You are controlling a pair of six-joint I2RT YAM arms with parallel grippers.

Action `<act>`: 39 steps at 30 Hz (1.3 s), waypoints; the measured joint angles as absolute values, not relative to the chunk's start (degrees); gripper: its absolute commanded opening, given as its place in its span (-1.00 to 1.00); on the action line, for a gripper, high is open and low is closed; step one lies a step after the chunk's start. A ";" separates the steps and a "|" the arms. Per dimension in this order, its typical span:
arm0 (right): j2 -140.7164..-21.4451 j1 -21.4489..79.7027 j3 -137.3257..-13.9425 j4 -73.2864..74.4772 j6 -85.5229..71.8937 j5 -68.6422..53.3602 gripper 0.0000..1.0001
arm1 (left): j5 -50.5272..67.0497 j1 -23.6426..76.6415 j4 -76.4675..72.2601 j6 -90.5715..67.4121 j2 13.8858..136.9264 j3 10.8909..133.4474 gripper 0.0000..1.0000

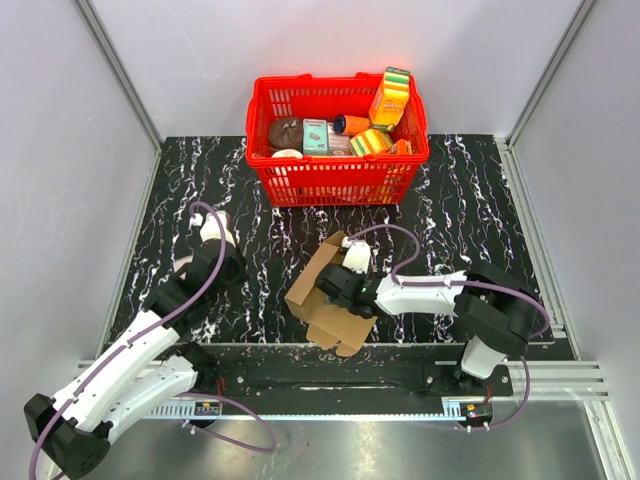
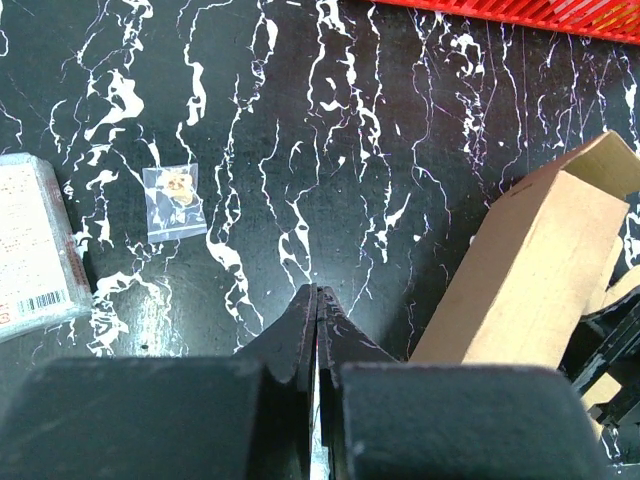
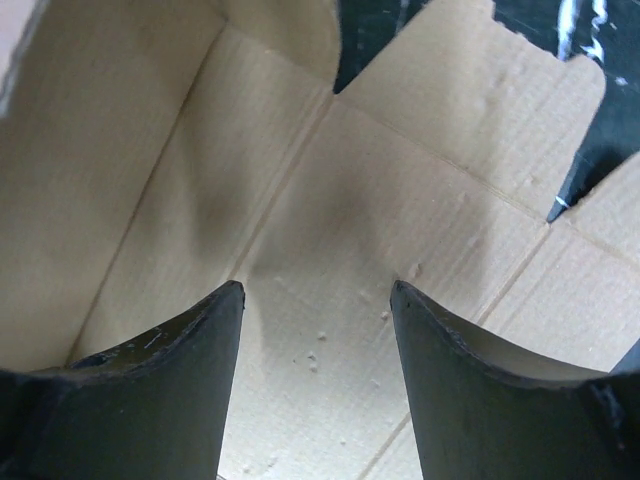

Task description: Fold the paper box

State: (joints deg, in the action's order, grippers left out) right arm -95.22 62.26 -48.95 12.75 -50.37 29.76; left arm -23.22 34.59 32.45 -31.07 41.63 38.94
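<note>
The whole paper box (image 1: 338,315) will turn with its side still standing when the robot pushes it, because the paper box's raised side joins the inner panel along a crease (image 3: 150,186).
The brown cardboard paper box (image 1: 322,297) lies partly formed on the black marbled table, its flaps open. My right gripper (image 1: 335,287) is open right over it. In the right wrist view the two fingers of the right gripper (image 3: 316,288) stand apart close above the box's inner panel (image 3: 330,200), with a raised wall on the left and creased flaps on the right. My left gripper (image 1: 232,262) is shut and empty, to the left of the box. In the left wrist view the left gripper (image 2: 318,292) has its jaws pressed together above bare table, and the box (image 2: 530,270) lies to the right.
A red plastic basket (image 1: 338,178) with several colourful packages stands at the back centre. In the left wrist view a small clear bag (image 2: 175,202) and a white wrapped packet (image 2: 30,245) lie on the table to the left. Grey walls enclose the table.
</note>
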 measured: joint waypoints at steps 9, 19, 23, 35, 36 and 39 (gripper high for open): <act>-97.36 66.81 -52.16 20.97 -73.93 36.60 0.38 | -23.22 34.59 32.03 -31.09 41.56 38.04 -0.98; -89.34 70.63 -48.21 29.15 -81.25 36.12 0.40 | -23.22 34.59 31.92 -31.14 41.21 36.99 -0.98; -79.44 70.63 -43.27 28.77 -73.36 36.23 0.28 | -23.22 34.59 31.66 -31.14 41.23 36.99 -0.97; -70.67 70.85 -30.04 4.21 -39.66 22.20 -1.00 | -23.20 34.59 31.33 -31.38 41.21 36.97 -0.98; -71.75 70.89 -29.32 1.15 -37.54 21.08 -1.00 | -23.20 34.59 31.35 -31.40 41.17 36.97 -0.97; -75.72 71.00 -28.53 -5.37 -33.17 18.87 -1.00 | -23.22 34.59 31.35 -31.44 40.82 36.97 -0.97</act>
